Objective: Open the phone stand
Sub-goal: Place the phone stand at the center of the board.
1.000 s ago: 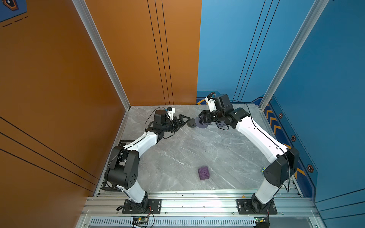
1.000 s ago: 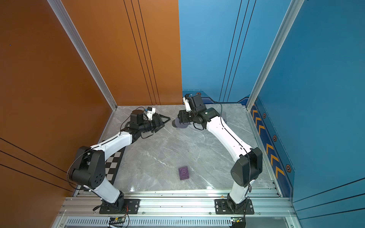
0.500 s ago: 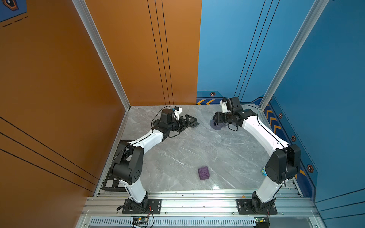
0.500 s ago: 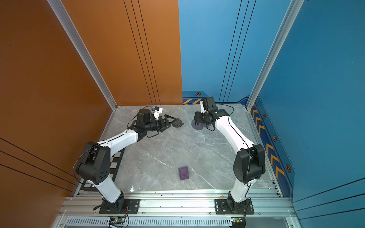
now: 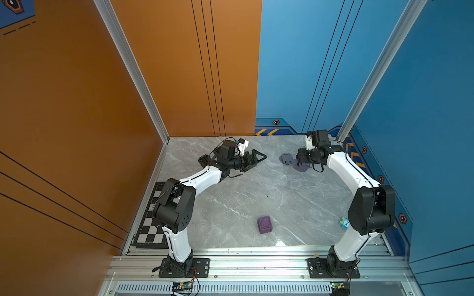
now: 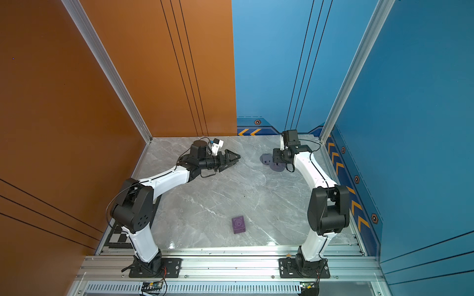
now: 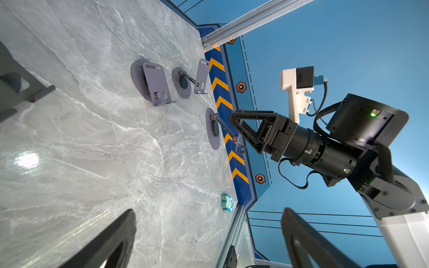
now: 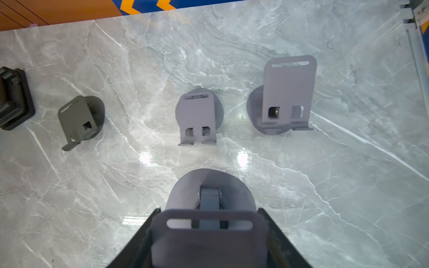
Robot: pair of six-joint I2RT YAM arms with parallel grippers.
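The phone stand's arm (image 8: 210, 197) is raised off its base and there is clear marble before the taller stand (image 5: 310, 176), so my right gripper should keep lowering the base there and let go.
The phone stand is grey, a round base (image 8: 185, 185) with a hinged arm and a slotted plate. My right gripper (image 8: 209, 222) is shut on the plate, one finger on each side edge. The base hangs above the marble table, seen in both top views (image 5: 302, 167) (image 6: 278, 167) under the right gripper (image 5: 302, 157). In the left wrist view the stand (image 7: 212, 130) shows its arm raised off the base towards the right gripper (image 7: 239, 130). My left gripper (image 5: 256, 160) (image 7: 209, 232) hovers open and empty to the left of the stand.
Other grey stands sit on the table ahead of the right gripper: one (image 8: 197, 116), a taller one (image 8: 287, 97) and a darker one (image 8: 79, 118). A purple cube (image 5: 264, 224) lies near the front. A small blue toy (image 5: 344, 222) lies by the right arm's base.
My right gripper has carried the stand from the middle of the table to the right and still holds its base above the table. The left gripper stayed open and reached slightly right.
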